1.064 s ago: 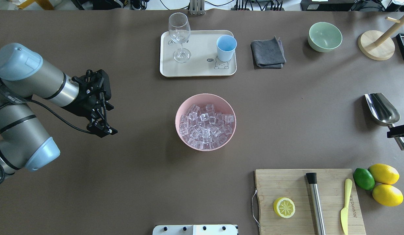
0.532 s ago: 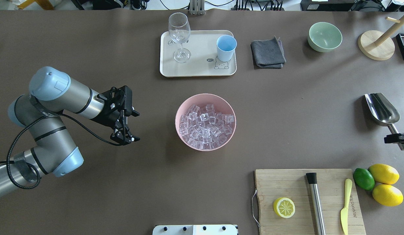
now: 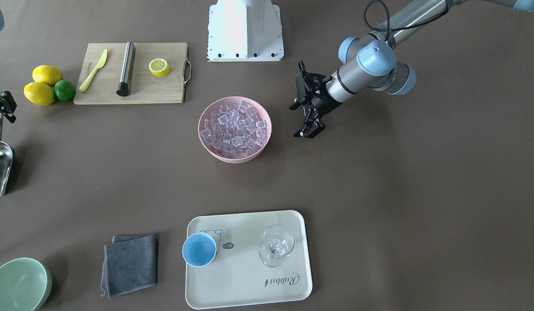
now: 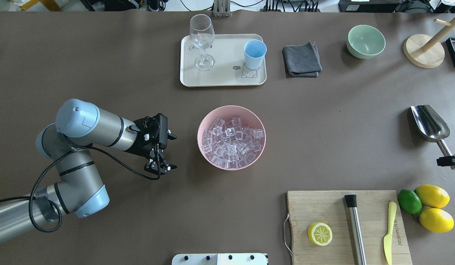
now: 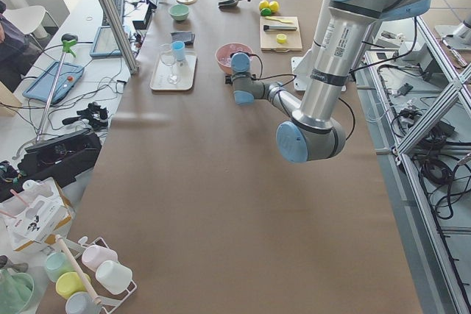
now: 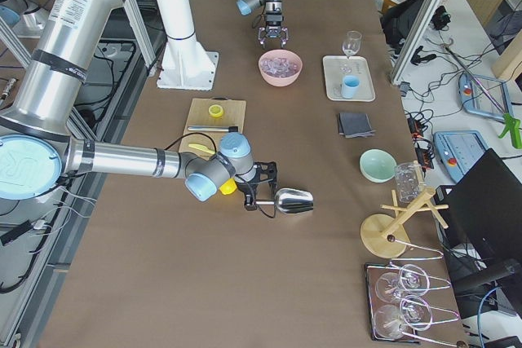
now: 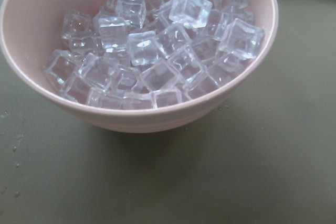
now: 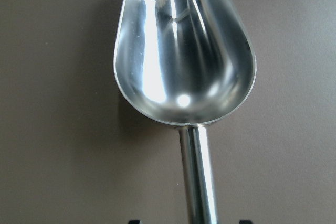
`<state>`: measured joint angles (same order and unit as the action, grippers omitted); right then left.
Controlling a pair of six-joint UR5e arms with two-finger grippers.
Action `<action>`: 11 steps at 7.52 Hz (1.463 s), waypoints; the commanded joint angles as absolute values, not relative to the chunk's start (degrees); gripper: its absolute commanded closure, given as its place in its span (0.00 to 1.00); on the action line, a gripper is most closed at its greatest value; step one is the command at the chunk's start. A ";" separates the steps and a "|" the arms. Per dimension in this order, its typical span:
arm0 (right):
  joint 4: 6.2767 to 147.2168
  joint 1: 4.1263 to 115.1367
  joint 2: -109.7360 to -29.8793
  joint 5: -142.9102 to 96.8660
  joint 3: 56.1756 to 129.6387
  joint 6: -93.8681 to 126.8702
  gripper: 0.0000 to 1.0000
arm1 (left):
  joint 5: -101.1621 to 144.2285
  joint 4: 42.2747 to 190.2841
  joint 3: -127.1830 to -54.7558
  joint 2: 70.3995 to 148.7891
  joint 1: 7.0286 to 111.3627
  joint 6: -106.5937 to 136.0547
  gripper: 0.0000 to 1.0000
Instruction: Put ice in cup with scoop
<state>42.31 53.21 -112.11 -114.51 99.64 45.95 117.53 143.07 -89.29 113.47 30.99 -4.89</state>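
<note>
My gripper will make some cubes tumble over the pink bowl's rim [image 3: 270,130] when it pushes the scoop through, because the ice [image 3: 234,130] is loose and piled up close to the bowl's rim.
The ice [image 4: 231,141] is a heap of clear cubes in a pink bowl [image 4: 203,121] at mid-table, and fills the left wrist view [image 7: 152,51]. The light-blue cup [image 4: 254,54] stands upright on a cream tray [image 4: 227,79] at the back. The steel scoop [image 4: 429,123] lies on the table at the far right, bowl facing up [image 8: 184,51]. My right gripper [image 4: 450,161] is open and straddles the far end of the scoop's handle. My left gripper [image 4: 174,152] is open and empty, just left of the pink bowl, apart from it.
A stemmed glass [image 4: 202,40] shares the tray. A grey cloth [image 4: 301,59], a green bowl [image 4: 365,41] and a wooden stand [image 4: 424,51] are at the back right. A cutting board [image 4: 345,224] with a lemon half, steel rod and knife is front right, next to lemons and a lime [image 4: 409,201].
My left arm has swung right and its open gripper now sits close to the pink bowl. My right gripper has slid back along the scoop's handle toward its end.
</note>
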 commanded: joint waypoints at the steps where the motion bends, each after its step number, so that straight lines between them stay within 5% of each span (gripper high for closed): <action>1: 41.93 53.17 -111.97 -114.78 98.88 46.32 0.49 | 114.52 142.39 -88.95 115.83 29.27 -4.92 0.01; 3: 41.92 53.17 -111.62 -114.79 98.17 46.41 0.55 | 114.61 141.15 -87.20 117.50 30.14 -4.92 0.01; 5: 41.92 53.17 -111.62 -115.13 98.43 46.32 1.00 | 115.40 140.80 -84.56 119.26 31.81 -5.27 0.02; 8: 43.14 54.39 -112.14 -120.02 102.19 44.74 1.00 | 121.81 140.80 -78.67 122.77 35.41 -5.27 0.02; 11: 78.44 65.44 -103.49 -123.03 120.17 31.67 1.00 | 121.90 140.80 -79.18 123.66 34.90 -4.66 0.02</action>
<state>57.46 59.30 -109.46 -120.59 109.77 38.46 121.67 140.80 -78.84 123.22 35.15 -4.85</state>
